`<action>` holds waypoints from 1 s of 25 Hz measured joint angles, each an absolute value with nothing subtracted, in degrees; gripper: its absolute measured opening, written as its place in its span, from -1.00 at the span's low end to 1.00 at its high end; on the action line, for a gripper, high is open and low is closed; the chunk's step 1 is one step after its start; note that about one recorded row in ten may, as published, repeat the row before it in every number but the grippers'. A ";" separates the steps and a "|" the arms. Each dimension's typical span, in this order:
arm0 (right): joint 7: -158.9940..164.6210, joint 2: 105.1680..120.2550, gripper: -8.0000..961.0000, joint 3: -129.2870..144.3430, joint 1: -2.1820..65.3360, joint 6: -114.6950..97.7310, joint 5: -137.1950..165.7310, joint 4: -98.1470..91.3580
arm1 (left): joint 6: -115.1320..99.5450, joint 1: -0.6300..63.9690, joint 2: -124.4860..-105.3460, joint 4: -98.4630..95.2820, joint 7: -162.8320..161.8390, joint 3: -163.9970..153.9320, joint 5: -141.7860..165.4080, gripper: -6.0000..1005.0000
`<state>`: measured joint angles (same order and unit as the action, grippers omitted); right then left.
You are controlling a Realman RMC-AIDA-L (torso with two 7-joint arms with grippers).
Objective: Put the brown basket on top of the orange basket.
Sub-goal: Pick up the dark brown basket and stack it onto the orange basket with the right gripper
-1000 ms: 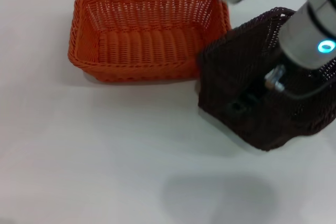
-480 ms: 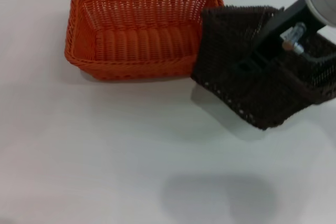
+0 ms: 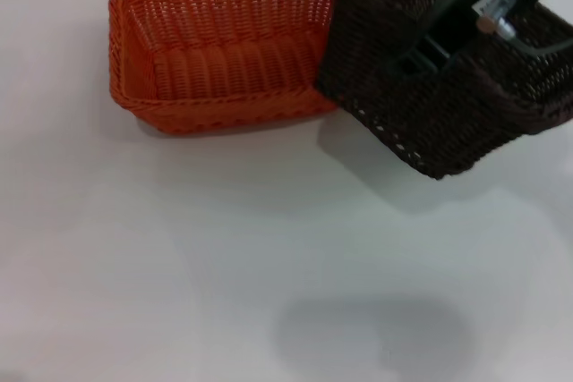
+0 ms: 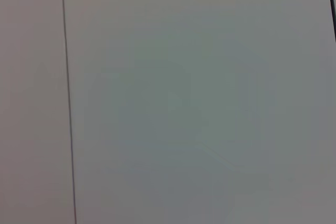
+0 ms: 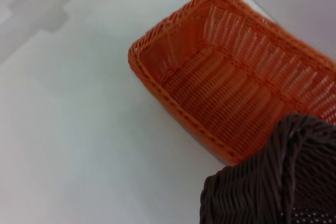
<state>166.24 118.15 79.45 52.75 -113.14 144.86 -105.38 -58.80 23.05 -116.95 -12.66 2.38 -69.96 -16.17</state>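
Note:
My right gripper should lift the brown basket, hanging crooked, its corner against the orange basket's end [image 3: 328, 73], turn it straight over the orange basket's opening [image 3: 235, 46], then lower it.
The orange basket [image 3: 215, 51] stands on the white table at the far left of centre, open side up. The brown basket [image 3: 448, 105] hangs tilted above the table, just right of it. Its left corner overlaps and hides the orange basket's right end. My right gripper [image 3: 419, 53] reaches down from the upper right and is shut on the brown basket's rim, with one dark finger inside it. The right wrist view shows the orange basket [image 5: 236, 93] below and a corner of the brown basket [image 5: 273, 187] close by. My left gripper is out of view.
The white table [image 3: 224, 266] stretches toward me from the baskets, with a faint shadow near the front. Its far edge meets a wall just behind the baskets. The left wrist view shows only a pale flat surface with a thin dark seam [image 4: 67, 98].
My right gripper has carried the brown basket up and to the left, from beside the orange basket to over its right end. The orange basket has shifted slightly.

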 joint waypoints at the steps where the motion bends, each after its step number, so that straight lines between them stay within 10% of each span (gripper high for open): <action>1: 166.24 118.14 -0.66 79.14 53.03 -113.20 144.72 -105.12 | -58.81 23.03 -116.95 -12.70 2.38 -69.96 -16.18 0.38; 25: 147.55 118.93 -0.66 85.32 71.79 -113.19 150.48 -102.30 | -58.85 23.17 -117.30 -12.65 2.08 -69.93 -16.33 0.38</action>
